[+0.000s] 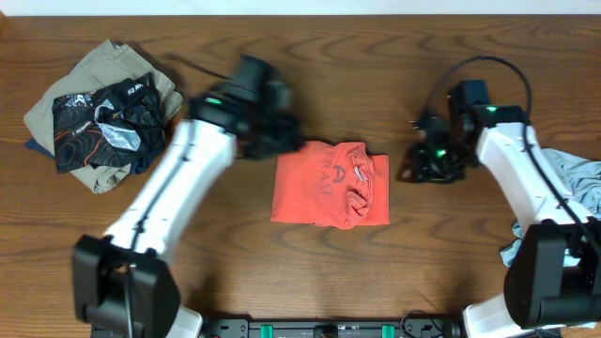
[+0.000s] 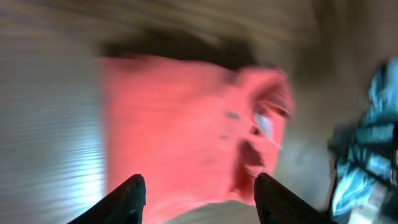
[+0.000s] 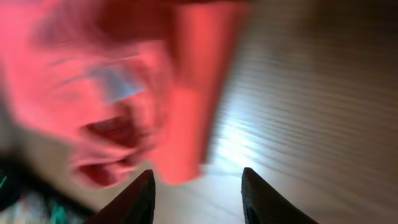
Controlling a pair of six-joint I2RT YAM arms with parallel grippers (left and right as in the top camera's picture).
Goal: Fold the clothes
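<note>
The shirt's top layer lies bunched (image 1: pixel 359 186) close to the label and stops short of the layer under it, so next my right gripper grabs the crumpled end (image 1: pixel 361 207) and pulls it flat first.
A folded orange-red shirt (image 1: pixel 331 184) lies flat in the middle of the table. It also shows blurred in the left wrist view (image 2: pixel 180 130) and the right wrist view (image 3: pixel 118 81). My left gripper (image 1: pixel 268 141) hovers at the shirt's upper left corner; its fingers (image 2: pixel 198 196) are open and empty. My right gripper (image 1: pixel 424 161) is to the right of the shirt, apart from it; its fingers (image 3: pixel 198 196) are open and empty.
A pile of folded clothes (image 1: pixel 99 113), khaki with a black patterned piece on top, sits at the back left. A grey-blue garment (image 1: pixel 575 192) lies at the right edge, also glimpsed in the left wrist view (image 2: pixel 367 137).
</note>
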